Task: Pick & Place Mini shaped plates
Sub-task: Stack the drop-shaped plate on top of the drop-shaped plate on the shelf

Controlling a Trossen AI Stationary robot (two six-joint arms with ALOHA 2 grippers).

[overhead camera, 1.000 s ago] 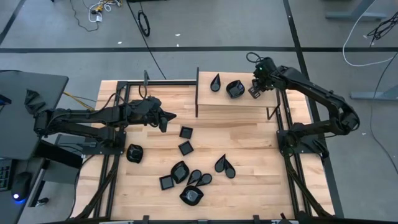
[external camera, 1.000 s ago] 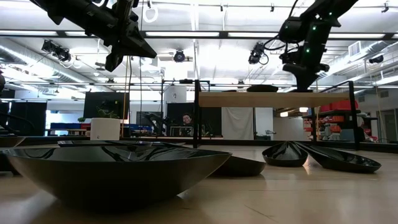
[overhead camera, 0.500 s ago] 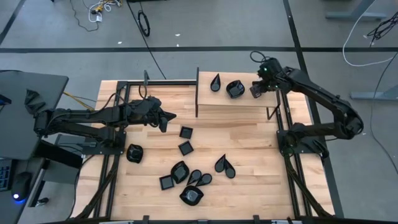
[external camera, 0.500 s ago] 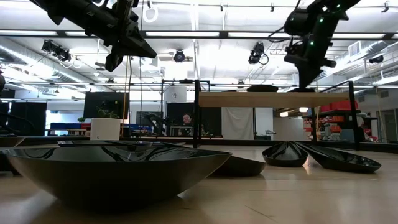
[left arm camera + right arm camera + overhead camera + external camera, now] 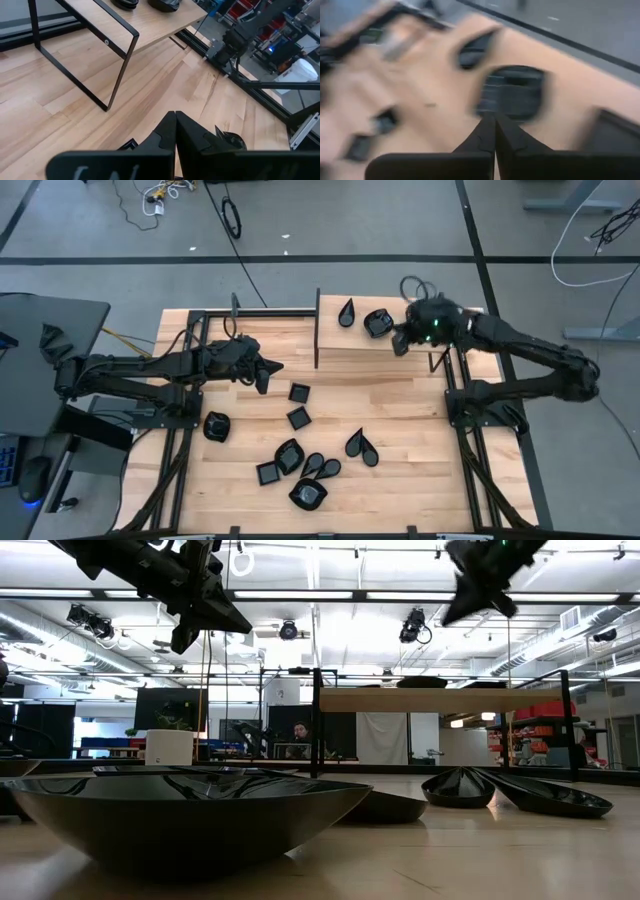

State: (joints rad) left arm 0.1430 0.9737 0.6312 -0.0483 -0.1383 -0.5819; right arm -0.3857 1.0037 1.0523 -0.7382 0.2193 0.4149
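Note:
The teardrop pair [image 5: 361,447] lies apart from the plate cluster and has open wood next to it. My right gripper keeps going to the pair and opens above its outer plate [image 5: 371,455].
Several glossy black mini plates [image 5: 298,418] lie on the wooden table, clustered near its front [image 5: 308,495]; in the low view one fills the foreground [image 5: 190,815]. Three more rest on a raised wooden shelf: a teardrop plate [image 5: 346,311], a rounded plate [image 5: 377,322] and a square plate, all blurred in the right wrist view [image 5: 512,92]. My right gripper [image 5: 400,340] hovers shut over the shelf beside the rounded plate, holding nothing [image 5: 495,120]. My left gripper [image 5: 263,370] waits shut above the table's left half [image 5: 175,120].
The shelf [image 5: 440,698] stands on thin black legs [image 5: 122,65] at the table's far side. Black frame rails [image 5: 190,410] run along both table sides. A white pot with a plant [image 5: 168,745] sits at the far left. Bare wood lies right of the plate cluster.
My right gripper has swung from the shelf's right end toward the table's left and near edge, rising and turning as it went; its wrist view is blurred by the motion. The plates on the shelf stay where they were.

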